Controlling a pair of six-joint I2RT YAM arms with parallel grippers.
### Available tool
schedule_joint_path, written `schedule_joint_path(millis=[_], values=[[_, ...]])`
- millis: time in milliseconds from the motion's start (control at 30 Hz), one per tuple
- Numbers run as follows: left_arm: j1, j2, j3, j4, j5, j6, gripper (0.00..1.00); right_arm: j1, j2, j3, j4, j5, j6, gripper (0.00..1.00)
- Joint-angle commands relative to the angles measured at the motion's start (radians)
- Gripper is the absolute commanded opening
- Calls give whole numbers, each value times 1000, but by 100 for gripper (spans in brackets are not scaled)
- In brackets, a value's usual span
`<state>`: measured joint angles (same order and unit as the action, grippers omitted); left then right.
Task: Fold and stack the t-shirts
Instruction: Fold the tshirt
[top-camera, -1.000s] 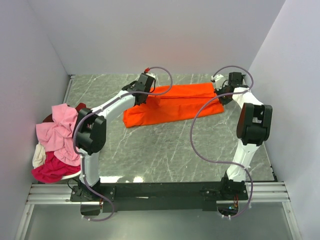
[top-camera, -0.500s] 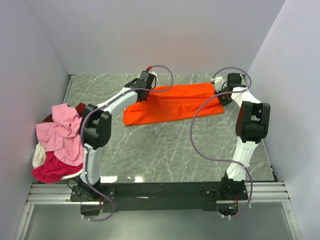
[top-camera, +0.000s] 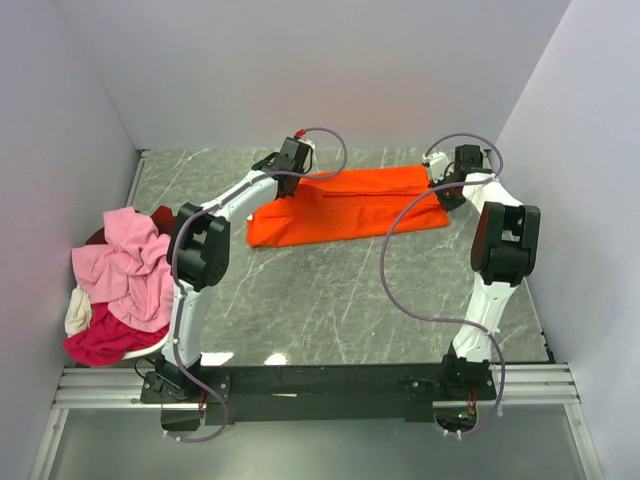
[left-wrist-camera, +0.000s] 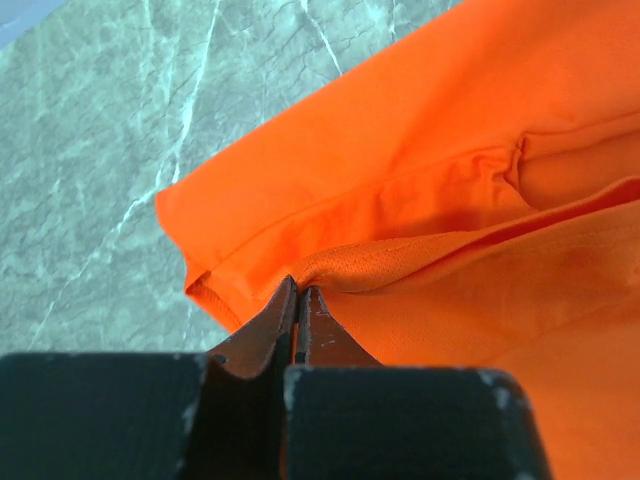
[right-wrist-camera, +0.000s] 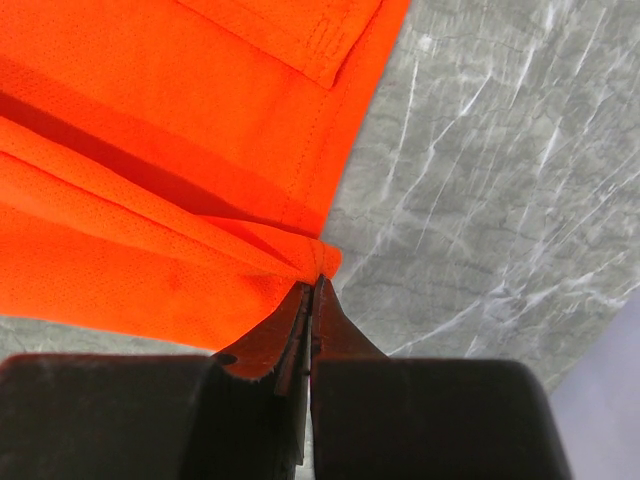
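Observation:
The left gripper goes on laying down the pinched edge of the orange t-shirt (left-wrist-camera: 352, 264), which lies over its lower layer (left-wrist-camera: 335, 195), until the edge rests flat, and then lets go.
The orange t-shirt (top-camera: 345, 208) lies stretched across the far middle of the marble table, folded lengthwise. My left gripper (top-camera: 290, 185) is shut on its upper left edge; the left wrist view shows the jaws (left-wrist-camera: 299, 290) pinching a fold of orange cloth (left-wrist-camera: 430, 200). My right gripper (top-camera: 440, 185) is shut on its right edge, nearer the lower right corner; the right wrist view shows the jaws (right-wrist-camera: 315, 283) pinching the bunched edge of the orange shirt (right-wrist-camera: 150, 150). A pile of other t-shirts sits at the left: light pink (top-camera: 125, 265), magenta (top-camera: 100, 340) and cream-white (top-camera: 77, 315).
White walls close the table on the left, back and right. The marble tabletop (top-camera: 330, 290) lies between the shirt and the black rail (top-camera: 320, 382) at the near edge. The pile sits against the left wall.
My left gripper has moved slightly toward the back with the shirt's left edge, pulling the cloth flatter. The right gripper has barely moved.

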<state>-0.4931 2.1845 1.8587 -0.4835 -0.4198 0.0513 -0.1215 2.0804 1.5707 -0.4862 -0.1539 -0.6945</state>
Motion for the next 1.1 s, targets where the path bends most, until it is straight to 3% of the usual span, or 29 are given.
schedule_joint_path(millis=[0,433,467,500,533,567,633,667,767,900,1067], values=[[14,32,60,6,19,28,0,8,10,41,8,13,20,0],[57,159,168,49,41,12,0,13,27,57,12,30,35,0],[62,164,174,51,44,7,0,14,27,60,17,34,41,2],[62,172,180,52,36,-7,0,14,27,55,26,42,52,20],[64,179,191,49,24,-19,3,14,24,54,43,59,88,30],[68,188,221,33,12,-34,24,16,23,55,67,92,104,38],[71,147,226,29,-43,-105,44,16,-2,48,93,112,156,56],[76,115,209,37,-53,-123,58,16,-14,42,122,122,168,59],[90,-66,74,130,-28,-180,79,16,-78,5,149,91,193,67],[125,-280,-105,157,131,-292,80,14,-154,-43,117,-86,164,67],[163,-579,-546,261,398,-451,77,22,-221,-73,-193,-406,-221,65]])
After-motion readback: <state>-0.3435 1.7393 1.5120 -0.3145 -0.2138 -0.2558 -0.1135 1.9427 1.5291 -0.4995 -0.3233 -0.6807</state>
